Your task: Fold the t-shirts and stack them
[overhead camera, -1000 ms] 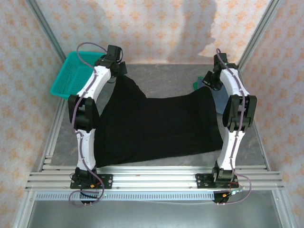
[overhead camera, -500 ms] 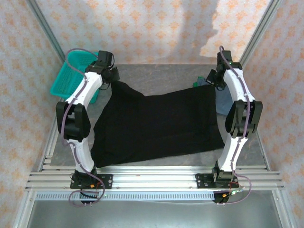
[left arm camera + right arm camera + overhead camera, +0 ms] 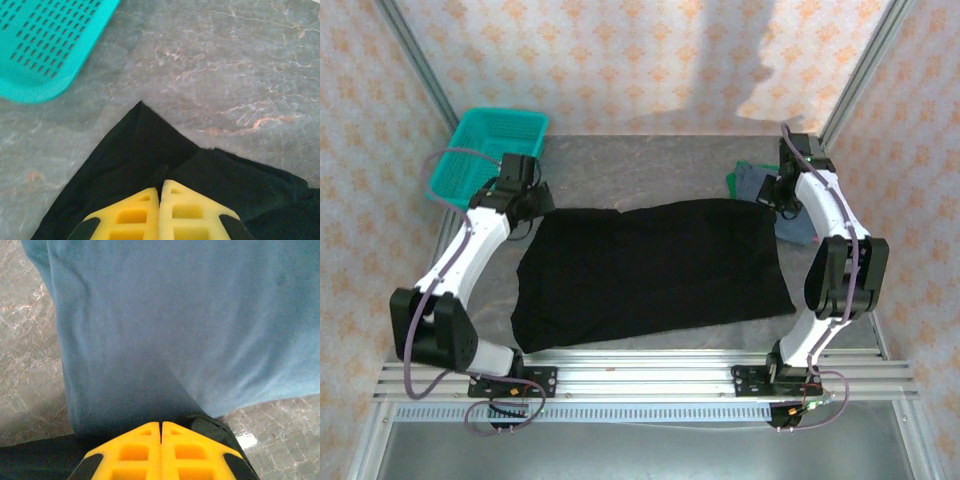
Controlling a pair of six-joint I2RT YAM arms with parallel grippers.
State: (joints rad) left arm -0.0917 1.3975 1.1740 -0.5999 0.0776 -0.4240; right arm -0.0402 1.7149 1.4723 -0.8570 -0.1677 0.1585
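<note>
The black t-shirt's far edge (image 3: 655, 208) stretches between the two grippers, so the robot's left gripper should keep folding it toward the t-shirt's near edge (image 3: 550, 341) until it lies flat.
The large black t-shirt (image 3: 650, 265) lies spread flat across the middle of the table. My left gripper (image 3: 532, 205) sits at its far-left corner, its yellow fingers (image 3: 132, 215) shut on a pinch of black cloth (image 3: 140, 145). My right gripper (image 3: 775, 195) is at the far-right corner, shut on the black shirt's edge (image 3: 212, 426). A folded slate-blue shirt (image 3: 175, 315) lies right in front of it, beside the black shirt at the right (image 3: 798, 228). A bit of green shirt (image 3: 735, 181) peeks out at the pile's left edge. The maroon shirt is hidden.
The teal mesh basket (image 3: 485, 150) stands at the far-left corner of the table, close to my left gripper; its rim (image 3: 45, 45) shows in the left wrist view. Grey marble tabletop (image 3: 650, 165) lies bare behind the shirt. Metal frame posts stand at both sides.
Both grippers came down and toward the near side, laying the lifted black shirt flat on the table. The left arm swung out to the left, uncovering the basket.
</note>
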